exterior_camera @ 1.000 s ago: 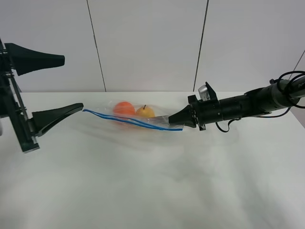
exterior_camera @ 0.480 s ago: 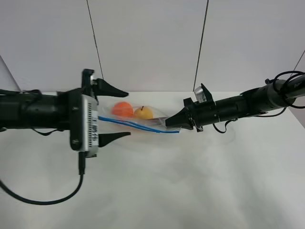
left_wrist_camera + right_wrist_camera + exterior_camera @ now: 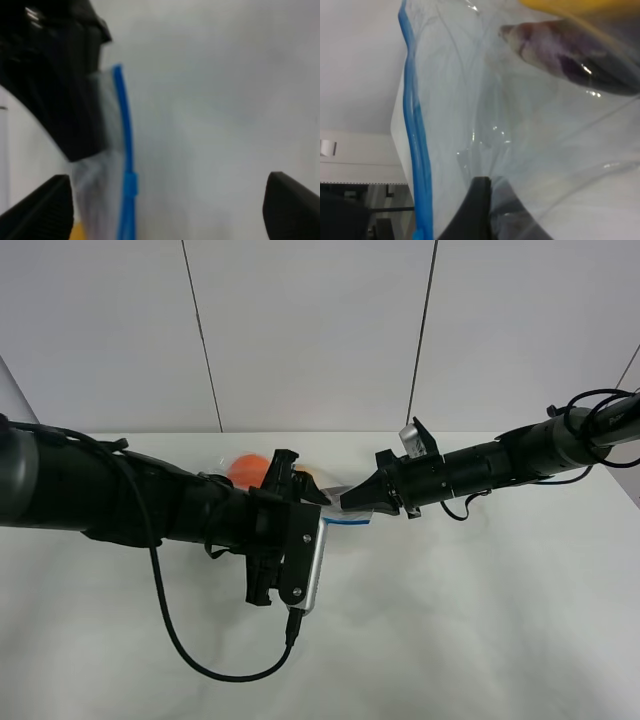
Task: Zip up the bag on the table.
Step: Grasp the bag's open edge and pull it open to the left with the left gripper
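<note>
My left gripper should center its open fingers on the slider before it pinches and pulls the slider, because the blue slider (image 3: 131, 185) is closer to one of those fingers.
The clear bag lies on the white table (image 3: 460, 620), mostly hidden behind my left arm. Only its orange item (image 3: 243, 465) and a bit of its blue seal strip (image 3: 348, 522) show. My right gripper (image 3: 350, 500) is shut on the bag's right end. In the right wrist view, the film (image 3: 485, 125), the blue strip (image 3: 415, 125), a purple item (image 3: 560, 55) and both fingertips show, one through the film. My left gripper (image 3: 305, 485) reaches across over the bag, open. In the left wrist view (image 3: 165, 200) its jaws stand wide on either side of the blue strip (image 3: 125, 150), beside the right gripper (image 3: 60, 75).
My left arm's cable (image 3: 200, 650) loops over the table in front. A grey panelled wall (image 3: 320, 330) stands behind the table. The right arm (image 3: 520, 455) stretches in from the right edge.
My left arm has swung in from the left, across the bag to its right end, covering most of it. The right gripper keeps its hold and has shifted slightly left.
</note>
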Available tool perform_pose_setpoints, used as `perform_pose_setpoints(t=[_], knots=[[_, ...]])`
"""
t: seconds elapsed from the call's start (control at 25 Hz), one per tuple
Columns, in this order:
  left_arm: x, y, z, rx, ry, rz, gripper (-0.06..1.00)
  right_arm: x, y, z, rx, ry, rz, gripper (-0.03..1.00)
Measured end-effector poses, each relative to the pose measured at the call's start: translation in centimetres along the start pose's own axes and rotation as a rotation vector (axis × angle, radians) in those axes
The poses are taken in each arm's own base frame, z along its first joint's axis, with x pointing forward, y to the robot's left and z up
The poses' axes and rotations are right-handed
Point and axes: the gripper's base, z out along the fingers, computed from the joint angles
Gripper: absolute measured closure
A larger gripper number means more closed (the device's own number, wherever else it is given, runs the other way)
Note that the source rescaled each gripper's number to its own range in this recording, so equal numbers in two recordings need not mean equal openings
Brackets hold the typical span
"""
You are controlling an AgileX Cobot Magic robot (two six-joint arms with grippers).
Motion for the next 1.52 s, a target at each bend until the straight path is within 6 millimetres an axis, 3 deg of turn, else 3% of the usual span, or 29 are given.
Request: perform_pose_setpoints(t=[0.52, 1.36, 1.52], knots=[[-0.8, 2.5, -0.1, -0.071, -0.017, 0.005, 0.03, 0.0, -0.1, 0.0, 0.009, 0.002, -0.003, 0.97], [-0.4, 3.0, 3.0, -0.053, 0.032, -0.024, 0.04, 0.1, -0.1, 0.0, 0.014, 0.015, -0.010, 0.97], [-0.2, 3.0, 3.0, -0.057, 0.054, -0.025, 0.13, 0.1, -0.1, 0.0, 0.015, 0.015, -0.010, 0.97]])
